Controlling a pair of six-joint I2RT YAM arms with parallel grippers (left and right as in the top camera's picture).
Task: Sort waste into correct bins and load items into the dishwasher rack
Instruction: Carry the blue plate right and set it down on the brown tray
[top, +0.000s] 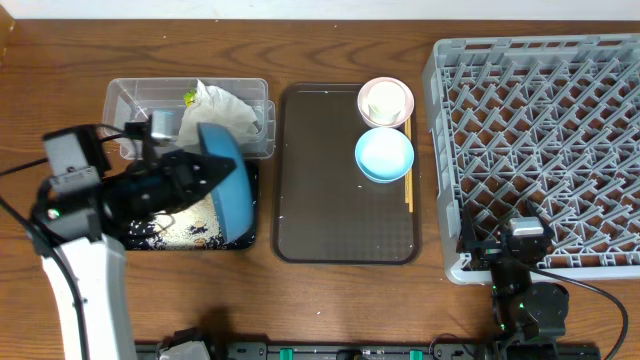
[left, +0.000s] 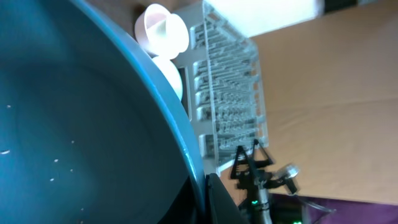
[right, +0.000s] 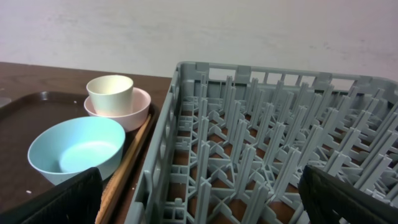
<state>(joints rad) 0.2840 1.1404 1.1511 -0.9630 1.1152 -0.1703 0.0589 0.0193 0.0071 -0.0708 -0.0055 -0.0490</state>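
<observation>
The blue dish's inside (left: 74, 137) is almost clear and the brown serving tray (top: 328, 208) has free space. My left gripper should keep carrying the dish until it lies flat on the tray.
My left gripper (top: 207, 168) is shut on the rim of the wide blue dish (top: 228, 190), which it holds tipped on edge over the black tray (top: 251, 238). Loose rice (top: 190, 226) lies in that tray. In the left wrist view the blue dish (left: 74, 124) fills the left half of the frame, with the left gripper (left: 204, 200) pinching its edge. The clear tub (top: 128, 100) behind holds the white napkin (top: 226, 107) and the yellow-green wrapper (top: 188, 97). My right gripper (top: 508, 238) stands open and empty at the front left corner of the grey dishwasher rack (top: 540, 130). The right wrist view shows the right gripper (right: 205, 208) above the dishwasher rack (right: 261, 143).
A brown serving tray (top: 330, 190) lies mid-table. On its right side sit a white cup (top: 385, 98) inside a pinkish bowl (top: 401, 113), a light-blue bowl (top: 384, 156) and wooden chopsticks (top: 408, 185). The light-blue bowl (right: 74, 149) is left of the rack wall.
</observation>
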